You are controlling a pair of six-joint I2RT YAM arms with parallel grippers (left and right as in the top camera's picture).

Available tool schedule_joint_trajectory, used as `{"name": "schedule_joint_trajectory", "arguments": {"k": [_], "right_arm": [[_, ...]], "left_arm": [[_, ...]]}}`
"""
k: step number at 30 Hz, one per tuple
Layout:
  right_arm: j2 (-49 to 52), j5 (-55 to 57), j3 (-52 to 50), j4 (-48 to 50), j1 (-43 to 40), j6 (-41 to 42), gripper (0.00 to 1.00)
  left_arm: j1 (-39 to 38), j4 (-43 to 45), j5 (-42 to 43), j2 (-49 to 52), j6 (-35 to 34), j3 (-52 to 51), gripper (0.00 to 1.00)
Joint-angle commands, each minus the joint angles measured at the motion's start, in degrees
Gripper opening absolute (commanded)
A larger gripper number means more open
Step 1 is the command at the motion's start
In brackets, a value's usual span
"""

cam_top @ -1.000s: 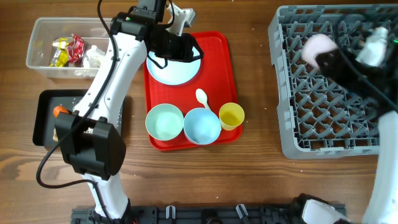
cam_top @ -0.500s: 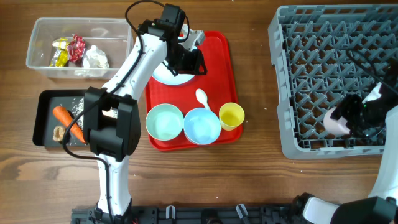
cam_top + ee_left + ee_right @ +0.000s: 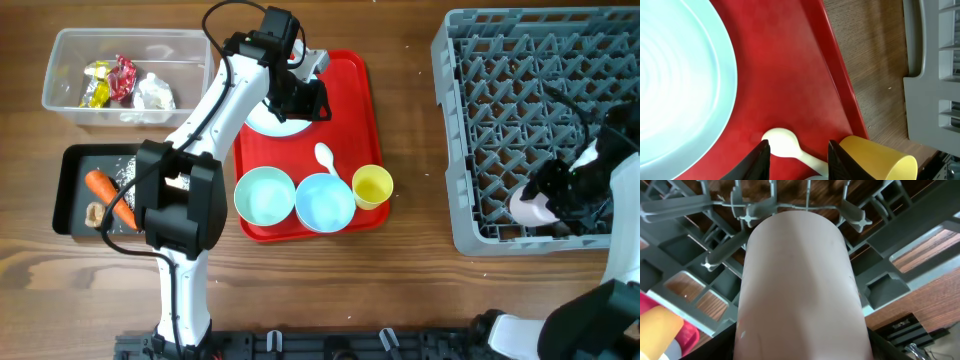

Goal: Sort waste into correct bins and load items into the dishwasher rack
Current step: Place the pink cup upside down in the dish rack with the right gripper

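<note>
My left gripper should pick up the yellow cup from the tray and hand it to my right gripper, because the dishwasher rack is too far away for my left gripper to reach.
My right gripper is shut on the pink cup, which it holds low over the near left part of the grey dishwasher rack. The cup fills the right wrist view, with rack pegs behind it. My left gripper hovers open over the pale blue plate on the red tray. Past its empty jaws I see the white spoon and the yellow cup. A pale green bowl and a pale blue bowl stand at the tray's near edge.
A clear tub at the far left holds yellow and red wrappers and a tissue wad. The black tray below it holds a carrot, a brown lump and rice grains.
My right gripper carried the pink cup from the rack's far side down to its near left part. The left arm came down lower, and its gripper stays over the plate.
</note>
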Motion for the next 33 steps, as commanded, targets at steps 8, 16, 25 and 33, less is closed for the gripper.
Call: {"name": "schedule_joint_trajectory", "arguments": {"k": [8, 16, 25, 33], "right_arm": [[4.6, 0.7, -4.3, 2.8, -0.1, 0.3, 0.53], [4.3, 0.5, -4.1, 4.9, 0.1, 1.0, 1.00], [-15.8, 0.5, 9.9, 3.7, 10.2, 3.4, 1.00], [-14.7, 0.5, 12.8, 5.4, 17.5, 1.8, 1.00]], "left_arm": [[-0.3, 0.0, -0.5, 0.6, 0.6, -0.1, 0.38], [-0.3, 0.0, -0.5, 0.6, 0.7, -0.1, 0.38], [-0.3, -3.8, -0.9, -4.8, 0.7, 3.4, 0.38], [-10.6, -11.9, -0.5, -7.6, 12.3, -3.1, 0.61]]}}
